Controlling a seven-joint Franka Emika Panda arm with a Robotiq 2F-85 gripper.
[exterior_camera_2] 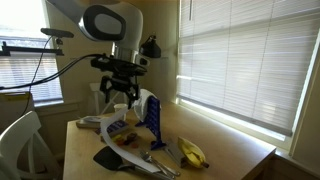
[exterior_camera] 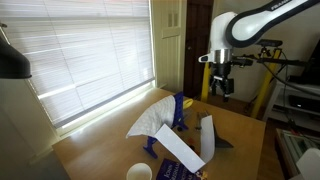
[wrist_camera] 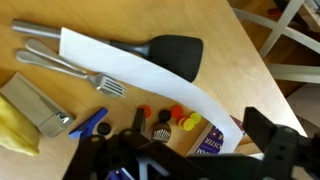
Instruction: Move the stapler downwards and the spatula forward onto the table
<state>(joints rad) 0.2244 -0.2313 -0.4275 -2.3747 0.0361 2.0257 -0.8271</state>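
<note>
The silver stapler lies uncovered beside the banana and clear of the fork, so my open gripper keeps heading toward it until its fingers are on both sides of the narrow body (wrist_camera: pixel 37 104).
In the wrist view the black spatula (wrist_camera: pixel 172 50) lies on the light-brown table (wrist_camera: pixel 235 60), its handle partly under a white paper strip (wrist_camera: pixel 150 70). The stapler (wrist_camera: pixel 160 128), a grey block with a shiny end, sits beside the banana, left of my open, empty gripper (wrist_camera: pixel 199 126). In both exterior views the gripper (exterior_camera: pixel 222 88) (exterior_camera_2: pixel 118 92) hangs well above the table. The spatula's dark head also shows in an exterior view (exterior_camera_2: pixel 108 157). I can make out the stapler in one exterior view, between the fork and the banana.
A fork (wrist_camera: pixel 95 82), the stapler and a banana (wrist_camera: pixel 15 132) (exterior_camera_2: pixel 192 153) lie near the spatula. A blue stand (exterior_camera: pixel 178 112) (exterior_camera_2: pixel 151 115) with a white cloth stands mid-table. A white cup (exterior_camera: pixel 138 172) sits at the front edge. A white chair (exterior_camera_2: pixel 25 135) stands beside the table.
</note>
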